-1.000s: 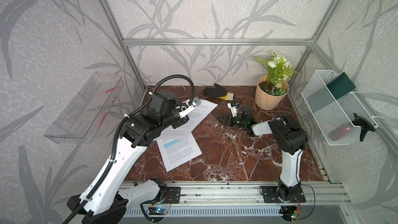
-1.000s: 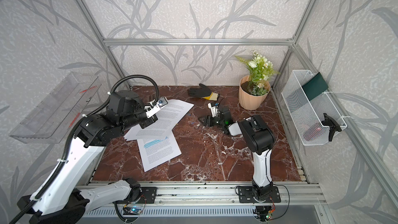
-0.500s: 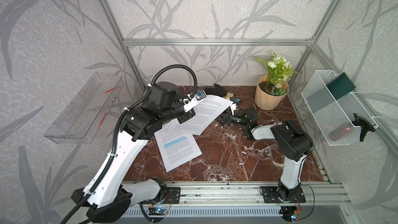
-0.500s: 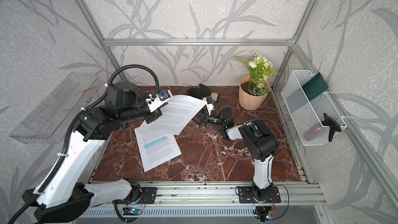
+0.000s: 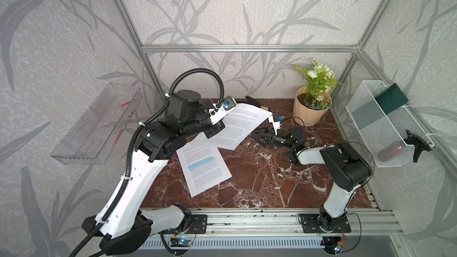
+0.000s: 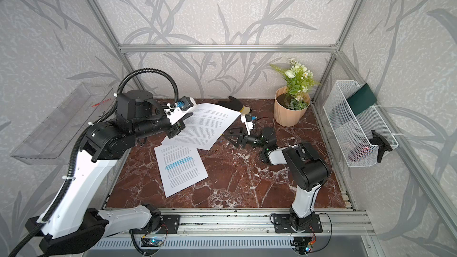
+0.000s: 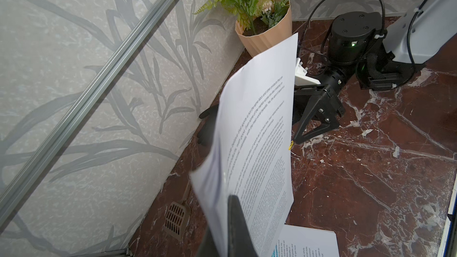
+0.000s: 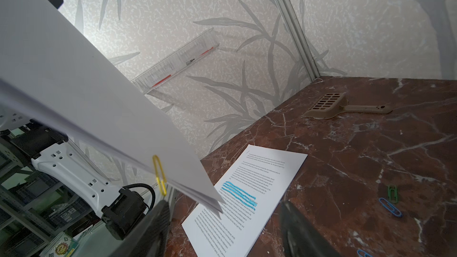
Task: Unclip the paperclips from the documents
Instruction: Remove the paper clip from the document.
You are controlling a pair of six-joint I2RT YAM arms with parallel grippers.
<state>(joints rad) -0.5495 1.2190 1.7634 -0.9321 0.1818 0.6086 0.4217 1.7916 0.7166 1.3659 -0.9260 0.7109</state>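
Observation:
Next, my right gripper moves over until both of its fingers straddle the paperclip [image 8: 160, 178] before it pulls, because the yellow paperclip [image 8: 159, 175] lines up with one finger of the open gripper.
My left gripper [image 5: 215, 129] [image 7: 228, 199] is shut on one edge of a stapled-looking stack of white printed documents [image 5: 237, 124] [image 7: 259, 132], holding it tilted above the table. A yellow paperclip [image 8: 159, 175] [image 7: 289, 145] sits on the far edge of the lifted stack. Just short of that edge my right gripper [image 5: 257, 137] [image 8: 223, 205] stands open; the clip hangs just above one of its fingers. The other document [image 5: 202, 166] [image 8: 247, 194], with blue highlighter lines, lies flat on the marble. A green paperclip [image 8: 392, 193] and a blue one [image 8: 390, 207] lie loose on the table.
A potted plant [image 5: 312, 110] stands at the back right and a black glove [image 5: 252, 100] lies behind the lifted sheets. A beige slotted scoop [image 8: 329, 105] rests near the back left corner. A wire basket [image 5: 385, 124] and a clear tray [image 5: 99, 124] hang on the side walls.
My left gripper has raised the document off the table and carried it toward the right. My right gripper has moved slightly right, and the document's clipped edge has come up to it.

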